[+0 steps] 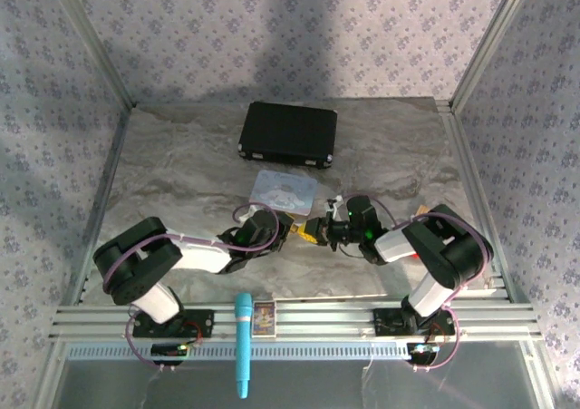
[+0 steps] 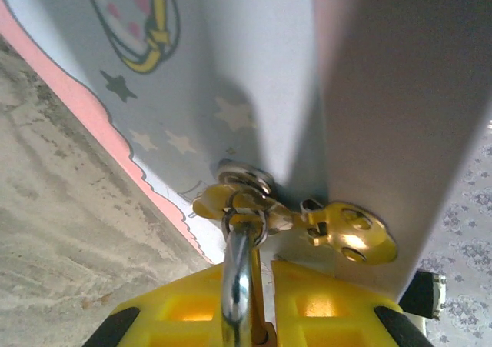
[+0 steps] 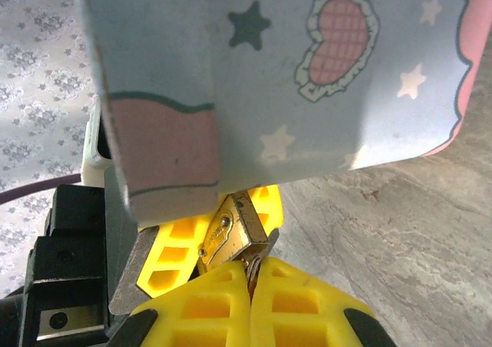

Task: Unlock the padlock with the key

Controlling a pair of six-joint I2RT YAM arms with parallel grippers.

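The key in my right gripper is rolled at a steep slant to the padlock (image 3: 233, 232), so the gripper should open, move back, roll until it is square and grip the key's head (image 3: 256, 268) again.
The brass padlock (image 3: 231, 233) hangs at the edge of the pastel cartoon tin (image 3: 307, 70), between my two grippers (image 1: 313, 232). Its silvery shackle (image 2: 236, 278) passes through the ring of the tin's golden hasp (image 2: 350, 231). My left gripper (image 2: 254, 276) is shut on the padlock, its yellow fingers (image 2: 330, 301) on either side of the shackle. My right gripper (image 3: 250, 266) is shut on the thin silvery key (image 3: 251, 261), whose tip sits at the padlock's underside. From above, the left gripper (image 1: 292, 230) and right gripper (image 1: 326, 230) face each other just below the tin (image 1: 284, 189).
A black case (image 1: 288, 134) lies behind the tin. A teal pen-like stick (image 1: 243, 341) and a small card (image 1: 263, 316) rest on the aluminium rails (image 1: 317, 318) at the near edge. Metal frame posts flank the marbled table (image 1: 181, 173).
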